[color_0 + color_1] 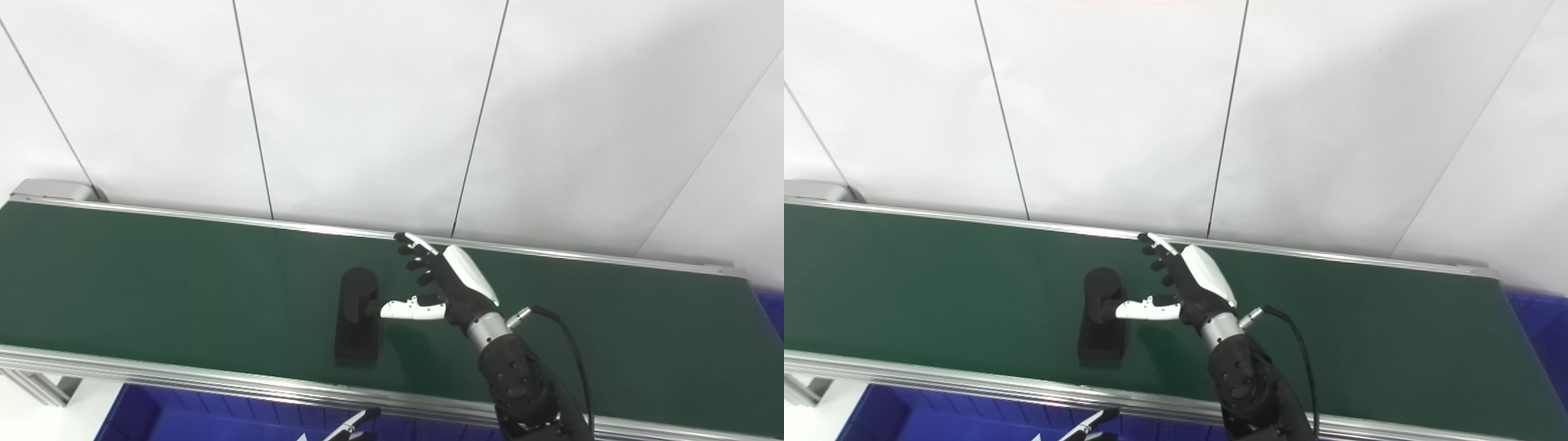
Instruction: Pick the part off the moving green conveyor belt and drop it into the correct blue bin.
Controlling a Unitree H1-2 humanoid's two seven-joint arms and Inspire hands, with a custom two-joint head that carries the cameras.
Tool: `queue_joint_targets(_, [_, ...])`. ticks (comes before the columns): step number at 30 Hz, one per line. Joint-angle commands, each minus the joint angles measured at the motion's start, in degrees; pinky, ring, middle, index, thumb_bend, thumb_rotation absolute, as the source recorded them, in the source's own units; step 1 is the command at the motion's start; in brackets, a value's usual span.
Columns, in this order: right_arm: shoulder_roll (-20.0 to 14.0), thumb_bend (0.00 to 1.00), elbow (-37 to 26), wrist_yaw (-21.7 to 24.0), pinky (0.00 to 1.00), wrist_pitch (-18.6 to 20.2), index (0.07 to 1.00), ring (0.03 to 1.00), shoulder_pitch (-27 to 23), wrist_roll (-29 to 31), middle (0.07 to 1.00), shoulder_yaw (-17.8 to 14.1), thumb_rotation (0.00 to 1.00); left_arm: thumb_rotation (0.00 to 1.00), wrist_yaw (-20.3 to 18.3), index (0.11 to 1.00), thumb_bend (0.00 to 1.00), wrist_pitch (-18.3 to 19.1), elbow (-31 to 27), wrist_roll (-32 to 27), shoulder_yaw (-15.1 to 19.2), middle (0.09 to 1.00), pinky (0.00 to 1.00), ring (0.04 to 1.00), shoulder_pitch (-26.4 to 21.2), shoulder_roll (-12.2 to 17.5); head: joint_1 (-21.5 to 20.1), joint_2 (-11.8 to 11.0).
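Note:
My gripper will bring the long flat base (pixel 357 343) along underneath when it lifts the black part by its cylinder, because the cylinder's foot (pixel 357 319) runs straight into that base.
A black part (pixel 358 315), a short cylinder on a long flat base, lies on the green conveyor belt (pixel 153 282) near its front edge. My right hand (pixel 450 285) hovers over the belt just right of the part, open, with its fingers spread toward the back rail. Its white thumb reaches left and its tip touches the part's side; the hand does not hold the part. The part (pixel 1101 321) and the right hand (pixel 1191 282) also show in the right eye view. Only the fingertips of my left hand (pixel 355 424) show at the bottom edge, below the belt.
A blue bin (pixel 177 416) sits below the belt's front rail at bottom left. Another blue bin (pixel 773 312) shows past the belt's right end. Aluminium rails (pixel 184 380) edge the belt front and back. A white panelled wall stands behind.

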Motion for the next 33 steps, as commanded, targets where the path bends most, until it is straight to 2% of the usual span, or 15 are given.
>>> queue_joint_targets(1, [1.40, 0.88, -0.21, -1.16, 0.69, -0.03, 0.921, 0.812, -2.97, -0.16, 0.880, 0.07, 0.49, 0.32, 0.28, 0.998, 1.00, -2.03, -1.96, 0.13, 0.21, 1.000, 0.68, 0.888, 0.44, 0.70, -0.07, 0.19])
queue_joint_targets(7, [1.85, 0.88, 3.18, -1.77, 0.70, -0.14, 0.916, 0.819, -3.85, -0.68, 0.886, 0.76, 0.48, 0.33, 0.09, 1.000, 1.00, -2.06, -2.67, 0.15, 0.50, 1.000, 0.68, 0.887, 0.94, 0.89, -0.09, 0.76])
queue_joint_targets(12, [2.06, 0.85, 6.01, -2.34, 0.70, -0.68, 0.903, 0.842, -4.04, -0.61, 0.912, 1.16, 0.42, 0.34, -0.71, 0.988, 1.00, -2.06, -3.13, -0.74, 1.07, 0.996, 0.68, 0.882, 1.33, 0.79, -0.12, 1.09])
queue_joint_targets(16, [2.37, 0.79, 9.13, -4.46, 0.67, -2.18, 0.876, 0.804, -4.16, -0.50, 0.887, 1.15, 0.36, 0.34, -0.43, 0.979, 1.00, -2.06, -3.64, -0.05, 1.22, 0.985, 0.71, 0.891, 1.52, 0.99, -0.07, 1.36])
queue_joint_targets(19, [2.64, 0.73, 11.55, -6.50, 0.63, -3.80, 0.853, 0.758, -4.36, -0.33, 0.860, 1.18, 0.31, 0.35, -0.52, 0.977, 1.00, -2.05, -3.86, -0.06, 1.61, 0.990, 0.68, 0.876, 1.81, 1.01, -0.19, 1.47])
queue_joint_targets(22, [2.71, 0.65, 13.21, -8.56, 0.60, -5.24, 0.805, 0.696, -4.46, -0.73, 0.796, 1.67, 0.24, 0.35, -0.46, 0.973, 1.00, -2.05, -3.97, -0.08, 1.74, 0.987, 0.70, 0.883, 1.81, 1.21, -0.35, 1.61])
queue_joint_targets(23, [2.87, 0.60, 13.88, -9.32, 0.58, -5.72, 0.775, 0.670, -4.43, -0.56, 0.764, 1.63, 0.18, 0.35, -0.51, 0.972, 1.00, -2.06, -4.07, -0.14, 1.84, 0.986, 0.70, 0.883, 1.86, 1.28, -0.51, 1.74])
queue_joint_targets(27, [3.19, 0.57, 16.27, -12.91, 0.56, -7.35, 0.745, 0.637, -4.50, -1.25, 0.723, 2.03, 0.10, 0.34, -0.84, 0.972, 1.00, -2.05, -4.43, -0.53, 2.22, 0.985, 0.69, 0.884, 2.14, 1.42, -0.70, 1.91])
queue_joint_targets(28, [3.20, 0.55, 16.81, -13.98, 0.52, -7.72, 0.714, 0.582, -4.56, -1.80, 0.588, 2.26, 0.04, 0.34, -0.87, 0.974, 1.00, -2.04, -4.51, -0.53, 2.27, 0.987, 0.70, 0.886, 2.18, 1.48, -0.70, 1.91])
queue_joint_targets(29, [3.37, 0.55, 17.11, -15.19, 0.50, -7.91, 0.703, 0.564, -4.46, -2.04, 0.542, 2.21, 0.02, 0.34, -0.90, 0.975, 1.00, -2.04, -4.47, -0.66, 2.27, 0.988, 0.70, 0.886, 2.14, 1.58, -0.72, 1.95])
queue_joint_targets(30, [3.48, 0.52, 17.34, -16.05, 0.46, -8.04, 0.592, 0.522, -4.40, -2.09, 0.475, 2.20, 0.01, 0.33, -0.93, 0.973, 1.00, -2.04, -4.42, -0.77, 2.27, 0.986, 0.70, 0.886, 2.10, 1.64, -0.75, 1.94])
queue_joint_targets(33, [3.76, 0.51, 18.20, -18.53, 0.44, -8.84, 0.547, 0.499, -4.34, -2.12, 0.445, 2.17, 0.00, 0.33, -0.95, 0.972, 0.99, -2.05, -4.26, -0.90, 2.39, 0.984, 0.71, 0.887, 2.00, 1.87, -1.00, 1.96])
